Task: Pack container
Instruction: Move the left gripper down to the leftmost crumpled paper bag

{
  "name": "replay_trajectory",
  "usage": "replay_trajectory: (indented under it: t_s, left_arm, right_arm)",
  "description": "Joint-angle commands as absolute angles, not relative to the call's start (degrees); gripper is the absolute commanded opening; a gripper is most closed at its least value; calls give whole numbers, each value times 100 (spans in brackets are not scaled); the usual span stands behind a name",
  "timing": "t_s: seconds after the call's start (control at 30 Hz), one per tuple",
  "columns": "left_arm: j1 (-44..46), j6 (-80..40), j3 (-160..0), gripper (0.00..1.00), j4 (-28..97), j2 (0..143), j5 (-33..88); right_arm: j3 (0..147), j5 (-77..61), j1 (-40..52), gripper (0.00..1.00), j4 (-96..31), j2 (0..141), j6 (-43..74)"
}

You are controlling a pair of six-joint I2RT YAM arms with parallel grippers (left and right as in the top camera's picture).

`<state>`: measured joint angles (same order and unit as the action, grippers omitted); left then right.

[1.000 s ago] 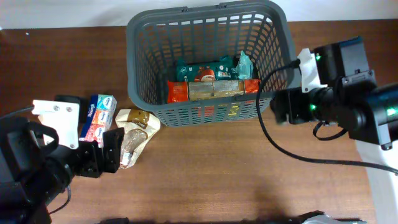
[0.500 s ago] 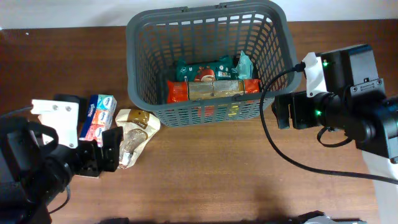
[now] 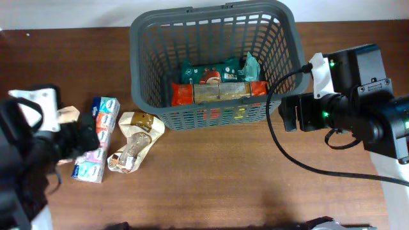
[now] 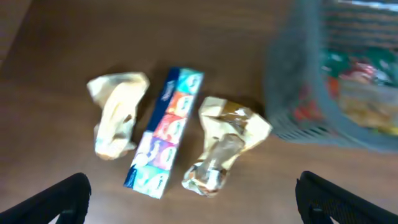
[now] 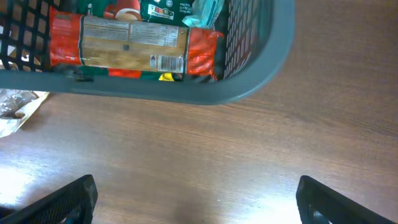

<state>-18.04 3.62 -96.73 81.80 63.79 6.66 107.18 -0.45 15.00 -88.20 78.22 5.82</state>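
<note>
I go on moving my left gripper toward the beige packet (image 4: 117, 116) until its open fingers are on both sides of that packet, because a strip of bare table (image 4: 142, 122) separates it from the tissue pack.
The dark grey basket (image 3: 211, 118) stands at the back centre, with a red and tan packet (image 3: 217, 92) and green packets (image 3: 208, 70) inside. My left gripper (image 3: 82, 137) is open and empty, above a blue and white tissue pack (image 3: 102, 112). In the left wrist view (image 4: 199, 205) it hangs over a beige packet (image 4: 117, 115), the tissue pack (image 4: 166, 132) and a tan crumpled packet (image 4: 227, 146). My right gripper (image 3: 291, 115) is open and empty, just right of the basket's front corner. In the right wrist view (image 5: 199, 202) it is over bare wood below the basket rim (image 5: 186, 93).
The tan crumpled packet (image 3: 133, 142) lies on the wooden table just left of the basket's front wall. The beige packet (image 3: 66, 115) is partly under my left arm. A black cable (image 3: 281, 147) runs from the right arm across the table. The basket (image 4: 298, 93) shows blurred at the right of the left wrist view.
My left arm has swung back to the left and lowered, uncovering the lower end of the tan packet. My right arm has barely moved.
</note>
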Motion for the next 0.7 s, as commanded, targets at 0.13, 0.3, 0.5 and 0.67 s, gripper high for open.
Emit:
replay_trajectory:
  t_s: [0.13,0.3,0.5,0.67]
  left_arm:
    - [-2832,287,-9225,99,7553,6960,1061]
    - [-3378,456,-8794,99,7059,7463,1066]
    - [-3592,637,-8418,99,6512,8117,694]
    - [-3592,847,-8287,99,6093,8678,419]
  right_arm:
    - [10702,25,1498,99,-8803,7854,585]
    - [10702,25,1498,99,-8803,7854,585]
    - [10702,25,1498,99,-8803,7854,585]
    - [10702,25,1498,99,-8803,7854,585]
